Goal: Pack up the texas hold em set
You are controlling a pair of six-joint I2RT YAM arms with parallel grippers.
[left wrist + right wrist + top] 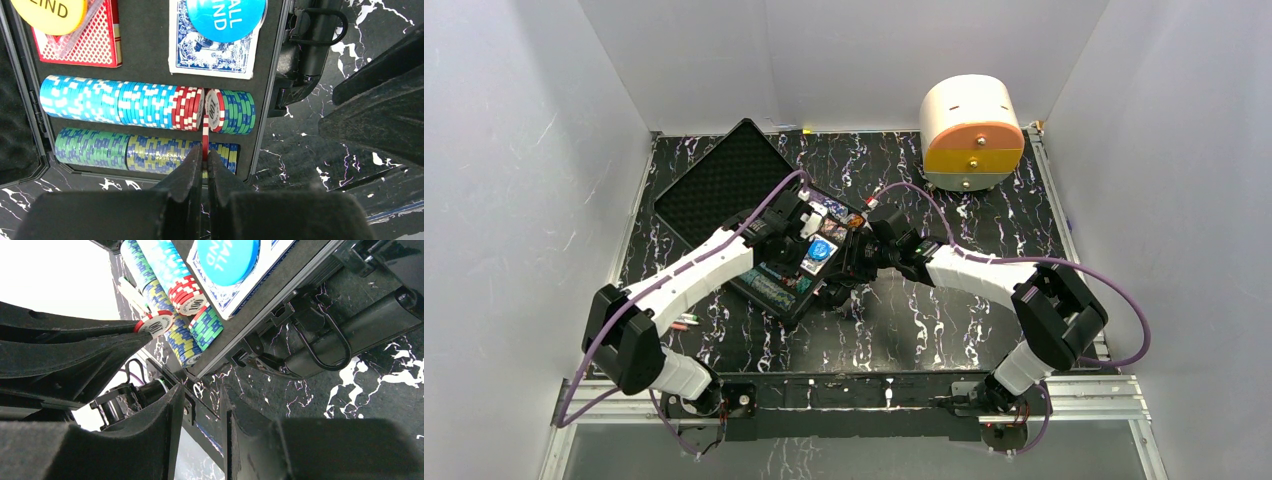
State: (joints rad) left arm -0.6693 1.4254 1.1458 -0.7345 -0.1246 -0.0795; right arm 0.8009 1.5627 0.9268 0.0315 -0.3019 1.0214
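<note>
I should let go of the chip [205, 129] with my left gripper at the gap [206, 102] between the red chips, as it is narrow, then close that gripper and push the chip into the row.
The black case [769, 298] lies open, its foam-lined lid [724, 180] folded back to the left. In the left wrist view it holds rows of chips [110, 102], a red deck [85, 40], a blue deck [210, 52], a yellow disc [50, 10] and a blue disc [225, 17]. My left gripper [205, 156] is shut on a red-and-white chip [205, 135], held edge-on over the right end of the rows. The right wrist view shows that chip [155, 322] too. My right gripper [200, 405] is open and empty beside the case's handle [320, 340].
A white-and-orange rounded drawer box [972, 135] stands at the back right. Pens [686, 321] lie by the left arm. White walls close in three sides. In the top view both grippers, left [814, 280] and right [841, 288], crowd the case's near right corner.
</note>
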